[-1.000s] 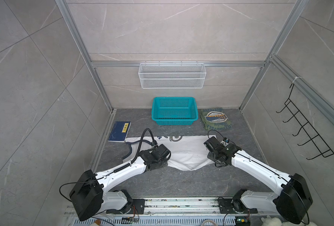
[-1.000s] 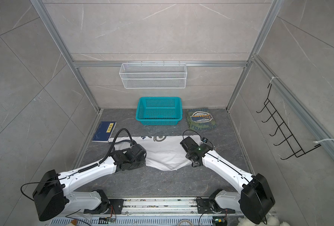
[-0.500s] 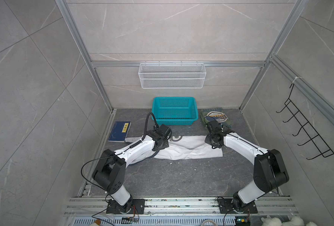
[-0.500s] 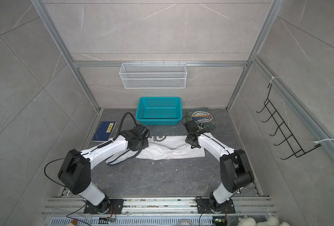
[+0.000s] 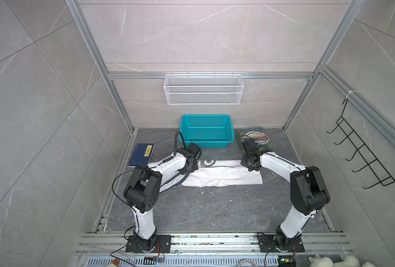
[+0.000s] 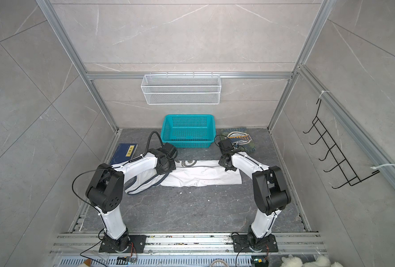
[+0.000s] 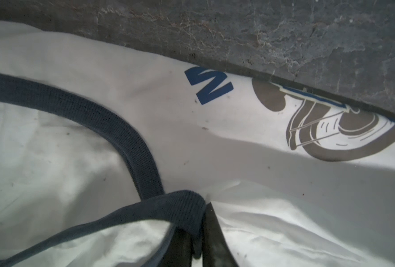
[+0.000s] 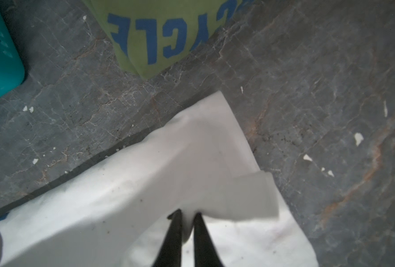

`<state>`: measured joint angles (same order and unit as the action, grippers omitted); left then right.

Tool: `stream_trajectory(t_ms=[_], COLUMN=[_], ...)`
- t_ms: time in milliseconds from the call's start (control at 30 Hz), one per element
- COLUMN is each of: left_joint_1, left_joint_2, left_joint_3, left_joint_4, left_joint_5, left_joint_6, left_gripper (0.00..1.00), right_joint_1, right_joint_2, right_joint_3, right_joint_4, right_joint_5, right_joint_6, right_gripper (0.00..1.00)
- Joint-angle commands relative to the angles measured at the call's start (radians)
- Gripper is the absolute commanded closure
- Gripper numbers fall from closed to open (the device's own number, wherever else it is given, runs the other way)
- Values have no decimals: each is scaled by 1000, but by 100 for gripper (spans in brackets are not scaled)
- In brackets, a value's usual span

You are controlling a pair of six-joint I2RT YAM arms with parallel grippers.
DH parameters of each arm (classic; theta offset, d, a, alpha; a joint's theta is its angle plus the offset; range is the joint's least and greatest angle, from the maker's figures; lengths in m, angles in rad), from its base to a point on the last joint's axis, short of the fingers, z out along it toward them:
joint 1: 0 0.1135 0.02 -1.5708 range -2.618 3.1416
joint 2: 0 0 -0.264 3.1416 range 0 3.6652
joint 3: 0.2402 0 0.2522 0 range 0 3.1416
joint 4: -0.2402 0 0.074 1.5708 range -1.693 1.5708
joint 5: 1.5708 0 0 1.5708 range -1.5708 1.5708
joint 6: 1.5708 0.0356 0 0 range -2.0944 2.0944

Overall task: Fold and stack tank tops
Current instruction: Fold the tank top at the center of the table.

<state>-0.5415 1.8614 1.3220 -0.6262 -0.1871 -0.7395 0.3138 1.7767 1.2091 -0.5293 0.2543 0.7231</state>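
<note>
The white tank top's strap end (image 6: 144,182) slants away from the line of the folded part, so next my left gripper grabs the front strap (image 6: 133,191) and pulls it straight before I fold.
The white tank top (image 5: 224,176) (image 6: 203,175) lies as a long folded strip across the middle of the dark floor. At its armhole end my left gripper (image 5: 193,167) (image 7: 200,222) is down on the cloth, with the navy trim (image 7: 145,161) pinched in its narrow jaws. My right gripper (image 5: 251,167) (image 8: 188,213) rests on the hem end, with a fold of white cloth caught between its fingers (image 8: 201,233). The olive green tank top (image 5: 254,138) (image 8: 150,39) lies folded at the back right, badge print up, just beyond the right wrist.
A teal basket (image 5: 207,116) stands at the back centre, close behind the strip. A blue book (image 5: 141,154) lies by the left rail. On the back wall hangs a white wire shelf (image 5: 203,89), and a black hook rack (image 5: 365,159) is on the right wall.
Both arms have carried the near edge of the white tank top to the back, folding it into a narrow strip. Both grippers have come down onto the cloth.
</note>
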Motion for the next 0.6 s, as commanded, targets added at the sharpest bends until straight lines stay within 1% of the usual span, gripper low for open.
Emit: stream_trajectory(t_ms=[0,33,100,167,233,300,367,433,500,567], left_joint_1=[28,36,45,46,46,66,131,237,351,469], left_joint_2=[11,-2,-67,-183,-342,-484,-608,-716,-769,-794], left_joint_3=[54,55,37,-11,-110,-215,-326,-431,-496,-543], left_joint_4=[-25,-40,-71,-101,-123,-168,-188,-185,-176,-152], left_joint_5=[9,3,-1,-11,-32,-72,-49,-6,32,103], left_joint_6=[52,62,83,91,75,38,17,15,23,21], left_gripper=[63,55,45,39,33,32,32,32,32,32], right_joint_1=[-2,-2,-3,-1,1,6,11,14,13,13], right_joint_2=[5,-3,-39,-103,-185,-249,-304,-337,-356,-371], right_joint_3=[26,32,36,8,-44,-94,-150,-196,-227,-254], right_joint_4=[-18,-31,-71,-76,-68,-61,-38,-19,-8,11], right_joint_5=[18,21,32,15,-33,-77,-128,-180,-212,-243], right_joint_6=[-7,-17,-40,-68,-87,-97,-109,-115,-114,-114], right_gripper=[56,50,44,40,39,38,38,37,37,36])
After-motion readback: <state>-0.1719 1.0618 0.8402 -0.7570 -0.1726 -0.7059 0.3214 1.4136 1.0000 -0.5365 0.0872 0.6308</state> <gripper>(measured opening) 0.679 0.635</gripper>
